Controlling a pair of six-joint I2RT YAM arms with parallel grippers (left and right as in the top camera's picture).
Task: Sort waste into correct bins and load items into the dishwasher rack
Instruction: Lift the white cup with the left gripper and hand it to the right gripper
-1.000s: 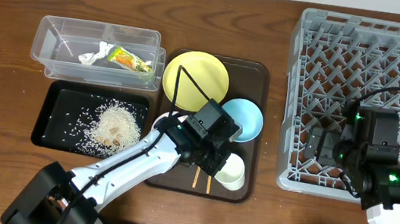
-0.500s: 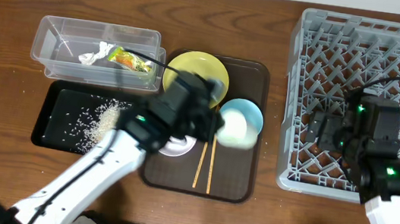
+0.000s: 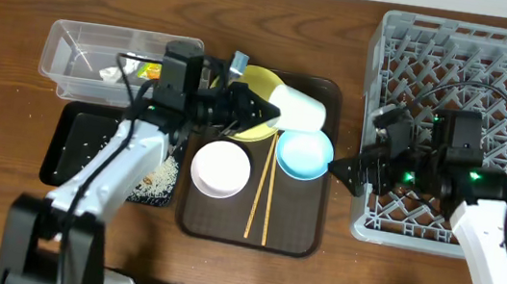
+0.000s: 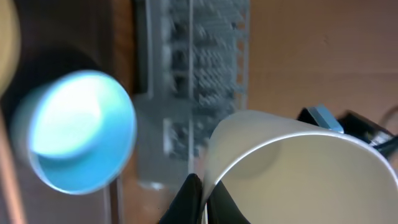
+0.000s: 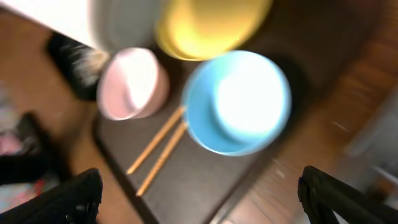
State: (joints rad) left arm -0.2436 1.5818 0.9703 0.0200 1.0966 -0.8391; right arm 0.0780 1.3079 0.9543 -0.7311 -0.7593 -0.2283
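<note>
The small white cup's rim point(image 3: 279, 102) is held by my left gripper, and the dishwasher rack is on my right arm's side. My right gripper should therefore grip the cup's loose end point(image 3: 318, 117) and put the cup in the rack.
My left gripper point(image 3: 271, 115) is shut on the rim of the small white cup point(image 3: 298, 109) and holds it tipped sideways above the yellow plate point(image 3: 245, 129); the left wrist view shows the fingers point(image 4: 202, 194) pinching the cup wall point(image 4: 305, 174). The light blue bowl point(image 3: 303, 156), the pinkish-white bowl point(image 3: 221, 168) and the chopsticks point(image 3: 259, 196) lie on the brown tray. My right gripper point(image 3: 352, 170) is open and empty at the grey dishwasher rack's point(image 3: 475, 72) left edge, above the blue bowl point(image 5: 239, 102).
The brown serving tray point(image 3: 300, 235) sits mid-table. The clear tub point(image 3: 76, 47) holds the tissue point(image 3: 107, 73) and the wrapper point(image 3: 151, 71), partly hidden by my left arm. The black tray point(image 3: 79, 145) holds rice scraps point(image 3: 164, 178).
My left gripper lifted the cup from the tray's front and carried it back over the yellow plate. My right arm swung left from over the rack to its left edge.
</note>
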